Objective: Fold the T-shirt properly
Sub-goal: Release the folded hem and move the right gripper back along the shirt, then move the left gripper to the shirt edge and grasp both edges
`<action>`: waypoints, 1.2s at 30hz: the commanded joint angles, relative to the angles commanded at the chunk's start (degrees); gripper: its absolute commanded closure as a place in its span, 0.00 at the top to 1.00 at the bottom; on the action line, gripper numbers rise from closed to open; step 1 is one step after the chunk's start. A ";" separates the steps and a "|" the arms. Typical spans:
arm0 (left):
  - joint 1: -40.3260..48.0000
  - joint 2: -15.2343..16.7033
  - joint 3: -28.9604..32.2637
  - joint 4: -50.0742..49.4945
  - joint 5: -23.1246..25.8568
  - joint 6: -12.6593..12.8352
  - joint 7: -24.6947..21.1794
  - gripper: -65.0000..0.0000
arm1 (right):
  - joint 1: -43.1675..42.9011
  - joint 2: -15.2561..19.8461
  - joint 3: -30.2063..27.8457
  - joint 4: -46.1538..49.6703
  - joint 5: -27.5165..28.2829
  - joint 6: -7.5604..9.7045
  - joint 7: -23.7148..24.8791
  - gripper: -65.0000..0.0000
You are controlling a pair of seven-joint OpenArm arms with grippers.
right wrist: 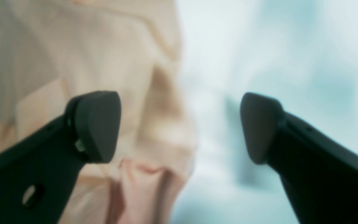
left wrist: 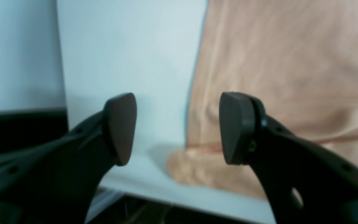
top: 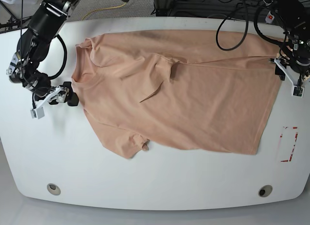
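The side (top: pixel 208 108) facing up is plain peach, and so are the folded-over parts. Any print must therefore be hidden, and it will show when I lift the T-shirt (top: pixel 164 96).
The peach T-shirt (top: pixel 193 99) lies spread on the white table (top: pixel 155 181), neck to the left and hem to the right. One sleeve (top: pixel 130 146) sticks out toward the front, and a fold creases the middle (top: pixel 167 70). My left gripper (top: pixel 282 70) is open at the hem's far right corner; in its wrist view the gripper (left wrist: pixel 177 127) stands over the shirt's edge (left wrist: pixel 275 68). My right gripper (top: pixel 70 93) is open just left of the neck; in its blurred wrist view the gripper (right wrist: pixel 180 127) straddles the cloth's edge (right wrist: pixel 73 46). Neither holds anything.
A red-marked rectangle (top: pixel 289 143) is on the table at the right. Two round grommets (top: pixel 53 188) (top: pixel 264 190) sit near the front edge. Black cables (top: pixel 232 21) hang behind the table's back edge.
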 joint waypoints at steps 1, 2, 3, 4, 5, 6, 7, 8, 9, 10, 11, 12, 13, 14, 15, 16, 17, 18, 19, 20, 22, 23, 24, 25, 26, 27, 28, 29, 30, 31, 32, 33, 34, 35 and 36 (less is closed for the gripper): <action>-0.09 0.00 0.00 0.00 0.00 0.00 0.00 0.60 | 1.41 0.26 0.00 -2.29 -1.14 0.00 0.70 0.88; -0.18 0.00 0.00 0.00 0.00 0.00 0.00 0.60 | 2.81 0.79 0.00 -5.10 -2.55 0.00 1.85 0.86; -0.18 0.00 -0.09 0.00 0.00 0.00 0.00 0.60 | 3.78 1.14 0.00 -7.21 -3.60 0.00 2.90 0.84; -0.18 0.00 -0.09 0.00 0.00 0.00 0.00 0.60 | 4.84 1.41 0.00 -9.85 -4.92 0.00 4.40 0.82; -0.26 0.00 -0.09 0.00 0.00 0.00 0.00 0.60 | 5.54 1.49 0.00 -11.69 -5.54 0.00 5.45 0.81; -0.35 0.00 -0.09 0.00 0.00 0.00 0.00 0.60 | 6.24 1.58 0.00 -13.45 -6.15 0.00 6.42 0.80; -0.35 0.00 -0.09 -0.09 0.00 0.00 0.00 0.60 | 6.68 1.49 0.00 -15.03 -6.77 0.00 7.12 0.79; -0.35 0.00 -0.09 -0.09 0.00 0.00 0.00 0.60 | 6.86 1.32 0.00 -15.82 -7.03 0.00 7.56 0.79; -0.53 0.00 0.00 -0.09 0.00 0.00 0.00 0.60 | 6.95 1.23 0.00 -16.62 -7.03 0.00 7.91 0.79; -0.53 0.00 0.00 -0.09 0.00 0.00 0.00 0.60 | 6.95 0.97 0.00 -17.23 -6.95 0.00 8.18 0.79; -0.53 0.00 0.00 -0.09 0.00 0.00 0.00 0.60 | 6.95 0.44 0.00 -17.58 -6.95 0.00 8.18 0.79; -0.53 0.00 0.00 -0.09 0.00 0.00 0.00 0.60 | 6.95 -0.70 0.00 -17.76 -7.03 0.00 8.18 0.79; -0.62 0.00 0.00 -0.09 0.00 0.00 0.00 0.60 | 6.86 -1.32 -0.09 -17.67 -7.12 0.00 8.18 0.79; -0.62 0.00 0.00 -0.09 0.00 0.00 0.00 0.60 | 6.86 -2.20 -0.62 -17.67 -6.95 0.00 7.91 0.79; -0.62 0.00 0.09 -0.09 0.00 0.00 0.00 0.60 | 6.77 -2.73 -1.32 -17.67 -6.68 0.00 7.82 0.79; -0.62 0.00 0.09 -0.09 0.00 0.00 0.00 0.60 | 6.68 -3.08 -2.20 -17.58 -6.59 0.00 7.65 0.79; -0.62 0.00 0.09 -0.09 0.00 0.00 0.00 0.60 | 6.51 -3.52 -2.64 -17.58 -6.59 0.00 7.47 0.79; -0.62 0.00 0.09 -0.09 0.00 0.00 0.00 0.60 | 5.80 -4.40 -3.43 -17.41 -6.59 0.00 7.21 0.79; -0.70 0.00 0.09 -0.18 0.00 0.00 -0.09 0.60 | 5.54 -4.84 -3.52 -16.79 -6.59 0.00 7.12 0.79; -0.97 0.00 0.18 -0.18 0.00 0.00 -0.18 0.60 | 5.10 -5.45 -3.60 -15.74 -6.59 0.00 7.12 0.79; -2.02 0.00 0.09 -0.26 0.00 0.00 -0.18 0.60 | 3.78 -6.86 -3.69 -12.57 -6.59 -0.26 7.03 0.79; -2.29 0.00 0.09 -0.26 0.00 0.00 -0.18 0.60 | 3.25 -7.38 -3.78 -11.16 -6.59 -0.35 6.95 0.78; -2.46 0.00 0.09 -0.26 0.00 0.00 -0.18 0.60 | 2.81 -7.65 -3.78 -10.20 -6.59 -0.44 6.86 0.78; -2.64 0.00 0.09 -0.26 0.00 0.00 -0.18 0.60 | 2.37 -7.91 -3.78 -8.79 -6.59 -0.53 6.24 0.78; -2.64 0.00 0.18 -0.26 0.00 0.00 -0.18 0.60 | 2.29 -8.18 -3.78 -7.91 -6.59 -0.53 5.45 0.78; -2.73 0.00 0.62 -0.26 0.00 0.00 -0.18 0.60 | 2.29 -8.53 -3.60 -7.12 -6.59 -0.53 4.48 0.78; -3.08 0.00 1.41 -0.35 0.00 0.00 -0.18 0.60 | 2.11 -8.53 -3.52 -6.51 -6.59 -0.53 3.52 0.78; -3.60 0.00 2.20 -0.70 0.00 0.00 -0.18 0.60 | 1.58 -8.53 -3.43 -6.07 -6.59 -0.53 2.90 0.76; -4.04 0.00 2.73 -1.05 0.00 0.09 -0.18 0.60 | 1.14 -8.53 -3.43 -5.36 -6.59 -0.53 2.73 0.73; -4.31 0.00 2.90 -1.41 0.00 0.09 -0.18 0.60 | 0.70 -8.53 -3.43 -4.57 -6.59 -0.53 2.64 0.70; -4.92 0.00 2.90 -2.11 0.00 0.09 -0.18 0.60 | 0.26 -8.53 -3.43 -3.60 -6.59 -0.53 2.64 0.65; -5.54 0.00 2.90 -2.73 0.00 0.09 -0.18 0.60 | 0.18 -8.53 -3.43 -3.08 -6.59 -0.53 2.64 0.60; -6.42 0.00 2.90 -3.69 0.00 0.09 -0.18 0.60 | 0.00 -8.53 -3.43 -3.08 -6.59 -0.53 2.64 0.57; -7.21 0.00 2.90 -4.57 0.00 0.09 -0.09 0.61 | -0.26 -8.53 -3.52 -3.16 -6.59 -0.53 2.64 0.54; -8.44 0.00 2.90 -6.24 0.00 0.09 -0.09 0.61 | -0.62 -8.53 -3.60 -3.16 -6.59 -0.53 2.55 0.51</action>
